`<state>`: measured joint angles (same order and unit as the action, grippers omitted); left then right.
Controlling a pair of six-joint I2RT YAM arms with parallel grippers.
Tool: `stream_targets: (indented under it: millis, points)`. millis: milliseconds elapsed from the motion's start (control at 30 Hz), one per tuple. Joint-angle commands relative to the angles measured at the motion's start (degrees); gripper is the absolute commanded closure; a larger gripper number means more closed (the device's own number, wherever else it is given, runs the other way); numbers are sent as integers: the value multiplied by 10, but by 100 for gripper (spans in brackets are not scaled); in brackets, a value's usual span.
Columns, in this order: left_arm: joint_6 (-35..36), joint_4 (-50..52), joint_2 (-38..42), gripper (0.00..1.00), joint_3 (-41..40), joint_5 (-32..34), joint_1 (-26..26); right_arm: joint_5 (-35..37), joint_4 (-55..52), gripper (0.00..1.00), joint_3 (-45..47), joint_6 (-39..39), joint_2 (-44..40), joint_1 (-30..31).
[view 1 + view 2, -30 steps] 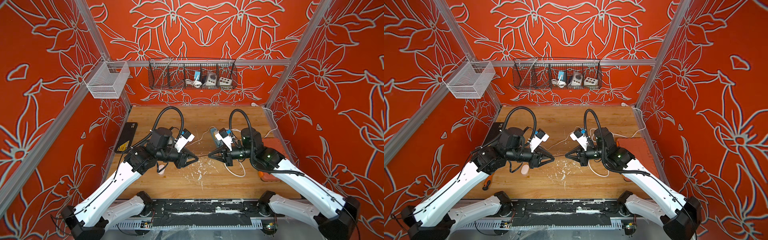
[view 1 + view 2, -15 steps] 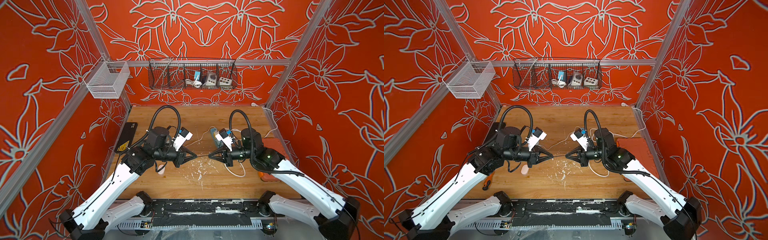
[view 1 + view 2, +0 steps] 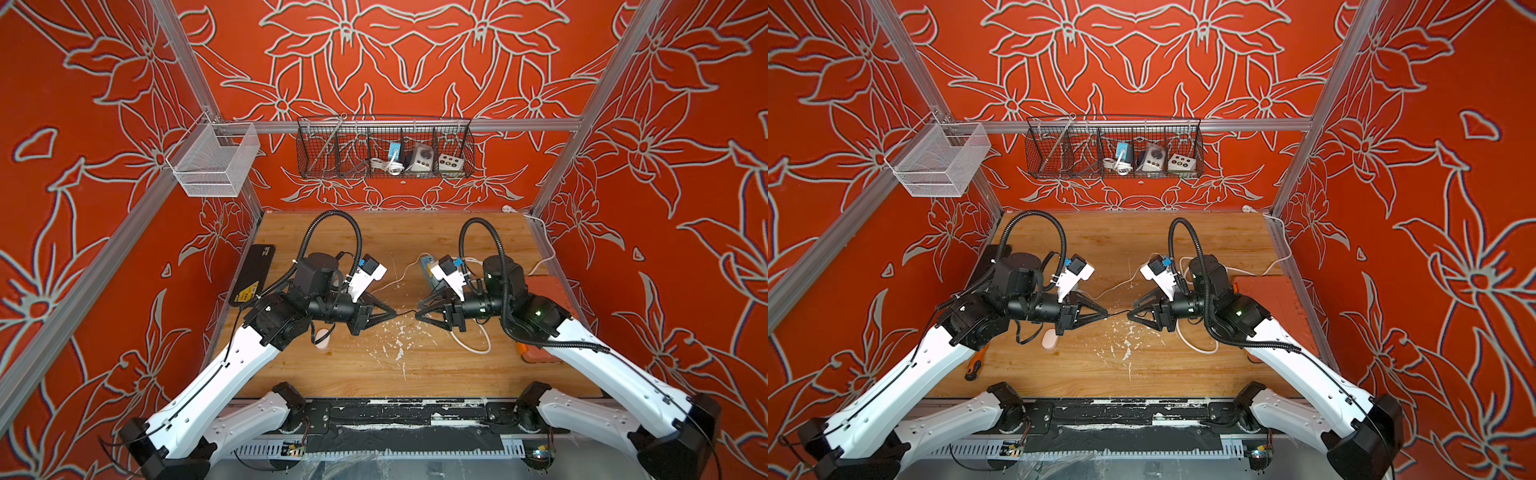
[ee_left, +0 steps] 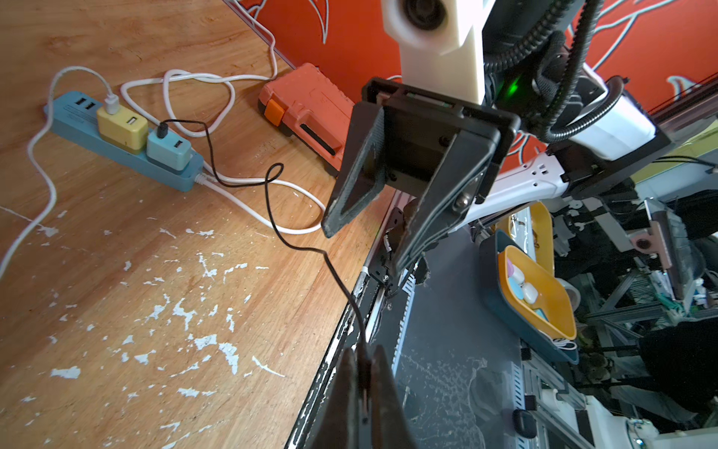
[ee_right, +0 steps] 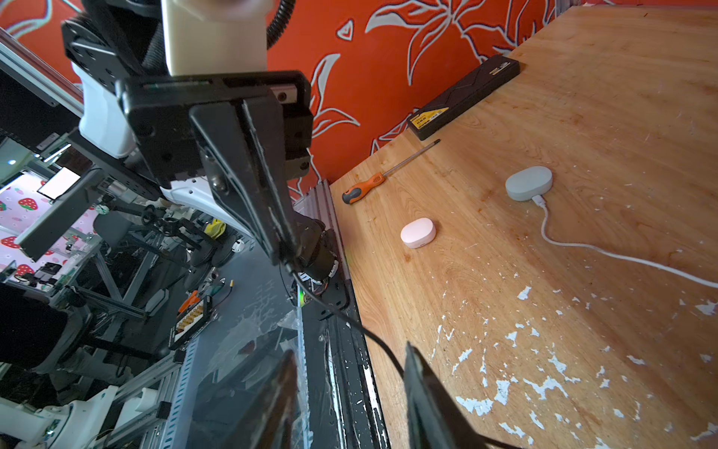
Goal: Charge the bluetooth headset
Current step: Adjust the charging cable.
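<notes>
The robot's right gripper is around the black cable (image 5: 389, 354) short of the cable's end, so the right gripper should close beside the left gripper's tips (image 5: 302, 284) before the left gripper opens.
A small pink headset case (image 5: 417, 232) lies closed on the wooden table, and in both top views it shows just below my left arm (image 3: 322, 337) (image 3: 1048, 338). A thin black cable (image 4: 272, 210) runs from the blue adapter (image 4: 169, 149) on the blue power strip (image 4: 116, 151) to my left gripper (image 4: 363, 352). That gripper is shut on the cable's free end, held above the table's middle (image 3: 395, 314). My right gripper (image 5: 349, 352) faces it tip to tip (image 3: 417, 313) and is open, with the cable (image 5: 349, 322) passing loose between its fingers.
A grey case (image 5: 529, 183) with a white cable plugged in lies beyond the pink one. An orange-handled screwdriver (image 5: 373, 182) and a black box (image 5: 466, 97) lie by the left wall, and an orange toolbox (image 4: 307, 112) by the right wall. Wire baskets (image 3: 384, 149) hang on the back wall.
My left gripper closed on the black cable's end. My right gripper then opened and let the cable go. Both arms stayed almost in place.
</notes>
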<state>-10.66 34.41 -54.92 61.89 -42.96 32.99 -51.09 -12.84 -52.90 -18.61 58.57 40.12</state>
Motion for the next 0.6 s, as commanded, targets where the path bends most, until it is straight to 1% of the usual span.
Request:
stream_targets:
  millis: [0, 367, 500, 567]
  points:
    - [-20, -33, -4, 100, -7, -37, -2, -18, 46, 52, -24, -8, 11, 13]
    - [-39, -59, -2, 100, -10, -54, -2, -45, 113, 50, -29, -28, 47, 57]
    - [-38, -61, -4, 100, -9, -50, -2, -61, 120, 56, -29, -31, 53, 68]
    - [-38, -63, -5, 100, -9, -50, -2, -61, 112, 63, -30, -25, 54, 70]
